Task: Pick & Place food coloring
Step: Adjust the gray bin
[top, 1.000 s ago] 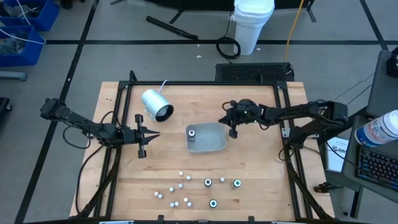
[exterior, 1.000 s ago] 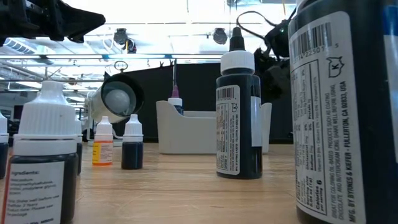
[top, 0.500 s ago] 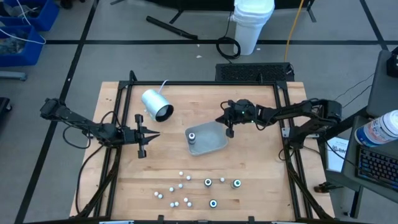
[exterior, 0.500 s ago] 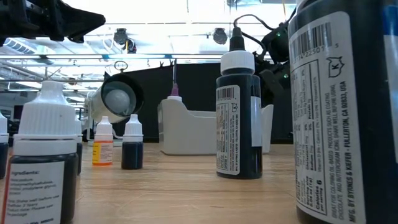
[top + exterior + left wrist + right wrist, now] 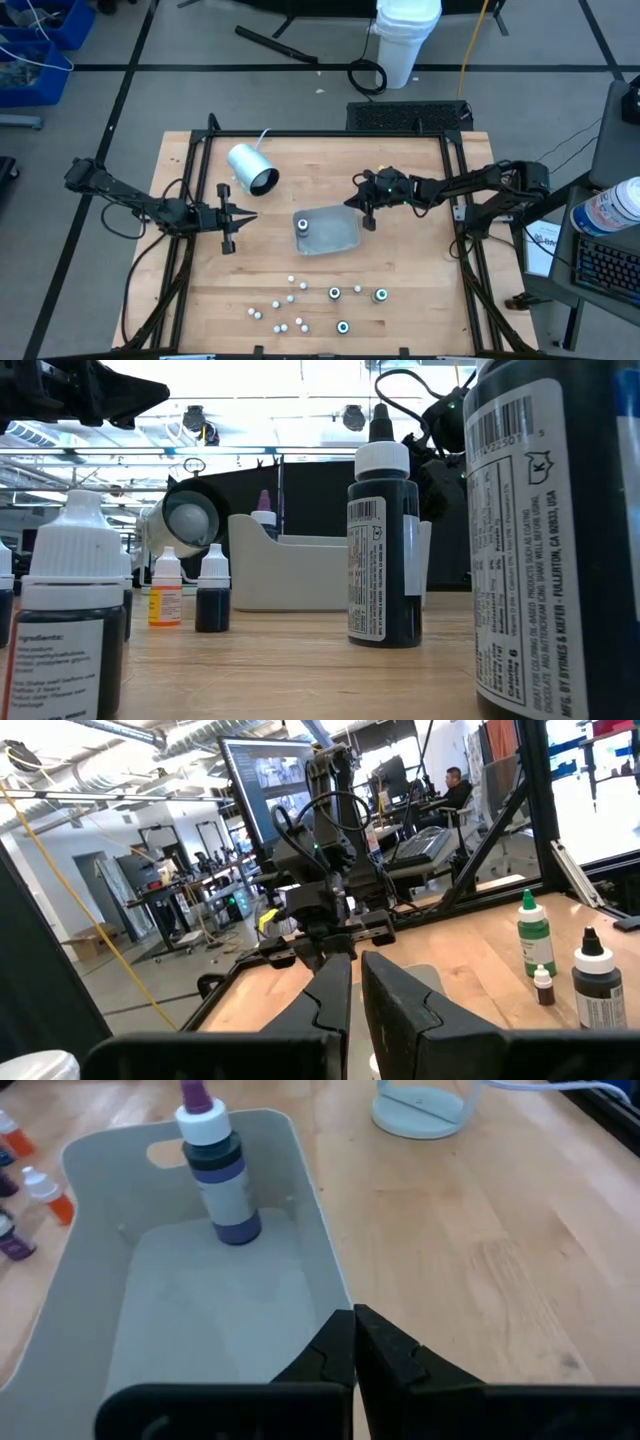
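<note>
I should move my right gripper back first, because the grey tray (image 5: 330, 232) is crooked to the table's edge. My left gripper should then gently push the tray straight from the bottle's end (image 5: 297, 238).
The food coloring bottles (image 5: 310, 305) stand scattered near the table's near edge; the low view shows them close up, among them a dark one with a white cap (image 5: 385, 550). One purple-tipped bottle (image 5: 218, 1175) stands upright in the grey tray (image 5: 335, 240), also seen as the bottle (image 5: 304, 225) from above. The tray (image 5: 300, 570) rests flat on the table's middle. My right gripper (image 5: 367, 212) is shut, empty, against the tray's far wall near the right corner. My left gripper (image 5: 237, 217) hangs slightly open over the table's left part, touching nothing. My right gripper (image 5: 353, 1342) pushes the tray's far wall at its rim (image 5: 335, 1295), close to the right corner, both fingers closed together outside the tray. It comes from the table's right side, slanting down. The tray's bottom stays on the table.
A white-and-grey cylinder (image 5: 252, 168) with a cord lies on its side at the far left of the table. Black frame rails (image 5: 190, 200) run along the table's left and right edges. Bare wood lies between the tray and the bottles.
My right gripper has moved toward the table's near edge and a little left, still shut, pushing the tray. The tray has slid the same way along the table and turned slightly. The bottle inside it has stayed upright.
</note>
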Available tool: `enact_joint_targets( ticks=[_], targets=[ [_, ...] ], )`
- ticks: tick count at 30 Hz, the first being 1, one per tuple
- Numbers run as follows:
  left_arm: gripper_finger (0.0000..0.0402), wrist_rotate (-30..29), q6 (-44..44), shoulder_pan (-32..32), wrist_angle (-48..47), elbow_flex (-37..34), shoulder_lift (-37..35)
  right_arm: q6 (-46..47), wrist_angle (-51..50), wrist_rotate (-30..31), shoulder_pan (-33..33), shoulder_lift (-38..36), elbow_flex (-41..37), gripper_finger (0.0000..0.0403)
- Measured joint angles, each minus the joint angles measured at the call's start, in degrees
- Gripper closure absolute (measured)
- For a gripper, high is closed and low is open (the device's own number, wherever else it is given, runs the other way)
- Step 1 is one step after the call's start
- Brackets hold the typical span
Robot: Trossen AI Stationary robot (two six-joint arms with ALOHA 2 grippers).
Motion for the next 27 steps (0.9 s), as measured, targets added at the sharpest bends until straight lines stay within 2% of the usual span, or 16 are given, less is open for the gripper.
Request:
enact_joint_targets(
  ticks=[8, 18, 24, 27],
  targets=[
    [0.0364, 0.0, -0.2, 0.0, -0.2, 0.0, 0.0, 1.5, -0.3, 6.3, 2.1, 0.0, 0.0, 0.0403],
    [0.0364, 0.6, -4.4, 0.0, -2.4, 0.0, 0.0, 0.1, 1.1, 6.1, 2.3, 0.0, -0.1, 0.0401],
    [0.0364, 0.9, -5.4, 0.0, -2.8, 0.0, 0.0, -2.3, 1.3, 7.5, 4.4, -1.1, -0.2, 0.0365],
    [0.0364, 4.0, -5.4, 0.0, -2.8, 0.0, 0.0, -3.5, 1.0, 10.5, 5.7, -3.0, -0.4, 0.0334]
  ],
)
